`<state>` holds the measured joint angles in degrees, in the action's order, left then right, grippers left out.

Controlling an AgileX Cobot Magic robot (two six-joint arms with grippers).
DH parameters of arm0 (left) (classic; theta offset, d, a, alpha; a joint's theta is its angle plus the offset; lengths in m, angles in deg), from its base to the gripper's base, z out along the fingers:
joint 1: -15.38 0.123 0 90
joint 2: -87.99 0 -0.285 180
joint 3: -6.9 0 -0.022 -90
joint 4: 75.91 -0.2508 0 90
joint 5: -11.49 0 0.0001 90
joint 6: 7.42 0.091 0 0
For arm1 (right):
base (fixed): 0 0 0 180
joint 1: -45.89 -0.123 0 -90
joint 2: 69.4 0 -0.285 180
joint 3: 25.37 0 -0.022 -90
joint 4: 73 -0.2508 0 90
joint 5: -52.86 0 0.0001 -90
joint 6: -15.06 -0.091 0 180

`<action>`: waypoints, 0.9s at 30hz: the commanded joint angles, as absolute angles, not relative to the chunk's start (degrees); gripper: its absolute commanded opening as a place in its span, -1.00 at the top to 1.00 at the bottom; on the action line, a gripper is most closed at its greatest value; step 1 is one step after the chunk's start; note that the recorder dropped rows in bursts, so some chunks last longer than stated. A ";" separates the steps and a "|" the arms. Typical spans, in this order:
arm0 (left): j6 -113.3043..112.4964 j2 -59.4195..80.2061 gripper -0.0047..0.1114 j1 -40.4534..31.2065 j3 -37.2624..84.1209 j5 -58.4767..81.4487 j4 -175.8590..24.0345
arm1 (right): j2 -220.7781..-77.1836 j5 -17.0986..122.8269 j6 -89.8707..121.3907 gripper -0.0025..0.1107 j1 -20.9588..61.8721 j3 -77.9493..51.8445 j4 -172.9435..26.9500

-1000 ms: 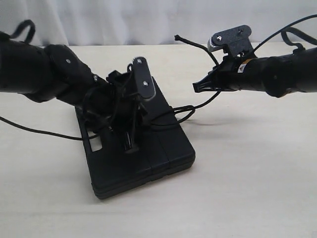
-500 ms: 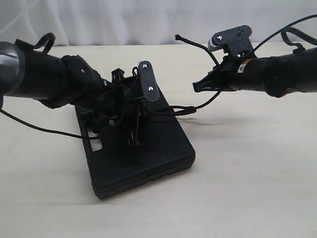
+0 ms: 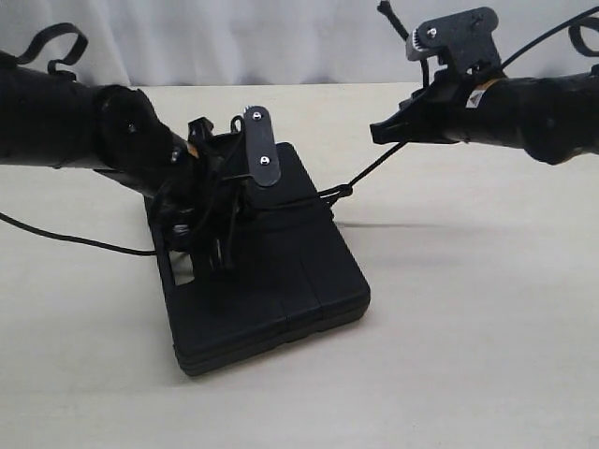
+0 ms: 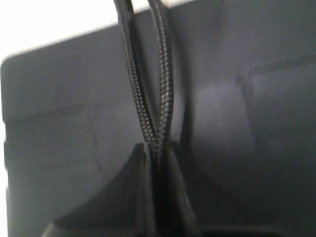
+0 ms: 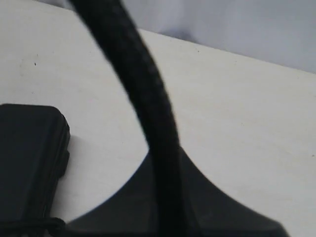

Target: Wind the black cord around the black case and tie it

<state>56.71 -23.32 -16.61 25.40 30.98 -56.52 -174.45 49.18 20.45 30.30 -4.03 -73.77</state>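
My right gripper should move down toward the table (image 3: 449,192) and pull the cord level, because the cord slopes up from the loose knot at the case's edge (image 3: 335,194).
The black case (image 3: 281,290) lies flat on the table, with the black cord (image 3: 370,170) across its far part. My left gripper (image 3: 225,251) points down onto the case near the handle slot. It is shut on two strands of the cord (image 4: 148,98), which meet between its jaws (image 4: 157,150) over the case's lid (image 4: 247,148). A knot (image 3: 343,192) sits at the case's right edge. From there the cord runs taut up to my right gripper (image 3: 380,133), which is shut on the cord (image 5: 143,98). The frayed end (image 3: 387,11) sticks up behind it.
The pale table (image 3: 468,327) spreads around the case, with a white curtain (image 3: 281,37) behind it. My left arm's own black cable (image 3: 75,240) runs to its gripper at the left. The case's corner (image 5: 29,163) shows in the right wrist view.
My left gripper has shut on the cord and drawn back to the left. My right gripper rose, pulling the slack loop into a loose knot at the case's edge.
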 commanded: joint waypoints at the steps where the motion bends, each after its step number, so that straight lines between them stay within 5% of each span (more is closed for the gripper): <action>1: 47.58 -22.95 0.92 -14.25 25.61 36.38 -65.94 | -173.04 49.20 20.05 0.88 30.42 -3.77 -73.56; 27: 46.51 -24.48 0.92 -12.49 25.61 43.76 -67.72 | -183.85 47.13 20.18 0.88 39.29 -4.00 -75.23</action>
<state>47.48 -24.46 -13.08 24.70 38.09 -66.19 -183.03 48.20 20.18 37.15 -3.67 -74.03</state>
